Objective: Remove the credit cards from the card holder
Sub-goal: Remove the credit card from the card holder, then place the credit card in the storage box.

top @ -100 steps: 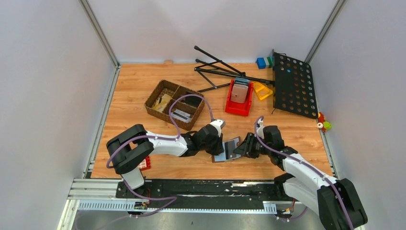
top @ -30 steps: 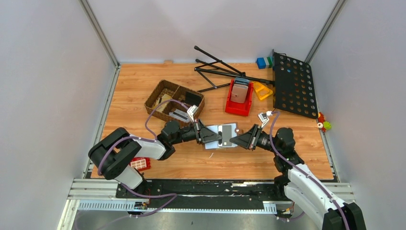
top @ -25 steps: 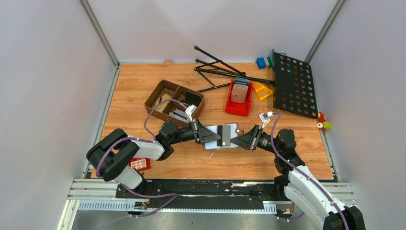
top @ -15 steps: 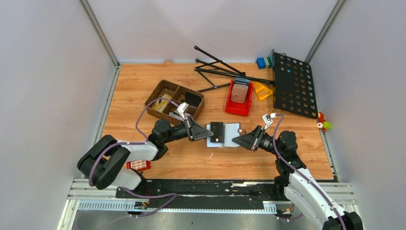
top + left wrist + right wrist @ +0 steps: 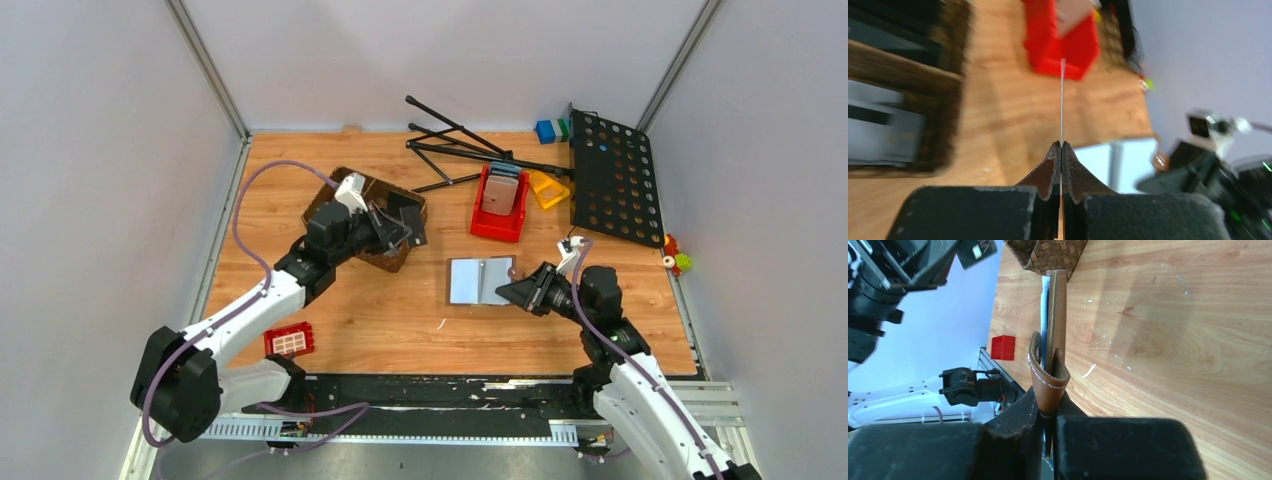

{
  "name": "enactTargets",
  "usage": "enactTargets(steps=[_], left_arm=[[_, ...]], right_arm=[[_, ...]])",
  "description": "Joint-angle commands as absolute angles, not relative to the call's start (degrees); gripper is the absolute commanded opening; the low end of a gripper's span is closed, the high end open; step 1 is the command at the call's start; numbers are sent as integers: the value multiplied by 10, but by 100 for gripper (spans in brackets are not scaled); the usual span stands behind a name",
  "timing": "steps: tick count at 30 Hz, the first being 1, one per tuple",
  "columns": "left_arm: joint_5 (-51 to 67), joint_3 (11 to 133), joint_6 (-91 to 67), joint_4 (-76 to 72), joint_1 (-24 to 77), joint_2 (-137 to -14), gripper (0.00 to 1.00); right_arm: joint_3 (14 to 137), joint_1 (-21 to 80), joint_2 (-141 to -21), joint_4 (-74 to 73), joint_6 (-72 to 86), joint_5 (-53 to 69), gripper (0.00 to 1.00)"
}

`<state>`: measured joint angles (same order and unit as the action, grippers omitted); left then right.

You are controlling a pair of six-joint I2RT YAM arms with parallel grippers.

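Observation:
My left gripper should next move to the basket's far compartment (image 5: 402, 202) until its dark credit card (image 5: 417, 229) hangs inside, and then let go, because the card matches the dark cards there.
The card holder (image 5: 480, 281) lies open and level above the table middle, pale silvery inside, with its brown tab toward my right gripper (image 5: 522, 292), which is shut on that edge. In the right wrist view the holder (image 5: 1056, 325) is edge-on, brown leather clamped between the fingers (image 5: 1048, 407). My left gripper (image 5: 392, 228) is shut on one dark credit card (image 5: 411, 229) over the near right corner of the wicker basket (image 5: 322, 200). In the left wrist view the card (image 5: 1062, 95) is a thin edge-on line rising from the shut jaws (image 5: 1062, 146).
The basket holds blurred grey flat cards (image 5: 878, 127). A red bin (image 5: 499, 222) with a pinkish-grey slab stands behind the holder. A black folded stand (image 5: 460, 148) and a perforated black plate (image 5: 612, 180) lie at the back right. A red block with white grid (image 5: 289, 340) lies front left.
My left gripper drew a dark card out of the holder and carried it left and back to the basket. My right gripper kept hold of the open holder, shifting slightly right.

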<state>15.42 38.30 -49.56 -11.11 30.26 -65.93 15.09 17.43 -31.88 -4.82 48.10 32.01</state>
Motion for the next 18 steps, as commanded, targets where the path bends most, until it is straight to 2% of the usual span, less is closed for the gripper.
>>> enactTargets(steps=[1,5,8,11,18], left_arm=[[-73,438,-454,40,298,-671,0],[-141,472,-577,32,299,-706,0],[-180,548,-647,101,299,-768,0],[-196,623,-688,166,300,-831,0],[-253,681,-772,197,300,-898,0]], right_arm=[[195,172,-300,-97,413,288,0],[211,172,-299,-117,391,283,0],[217,172,-297,-120,385,284,0],[218,172,-296,-122,380,285,0],[217,172,-284,-139,375,281,0]])
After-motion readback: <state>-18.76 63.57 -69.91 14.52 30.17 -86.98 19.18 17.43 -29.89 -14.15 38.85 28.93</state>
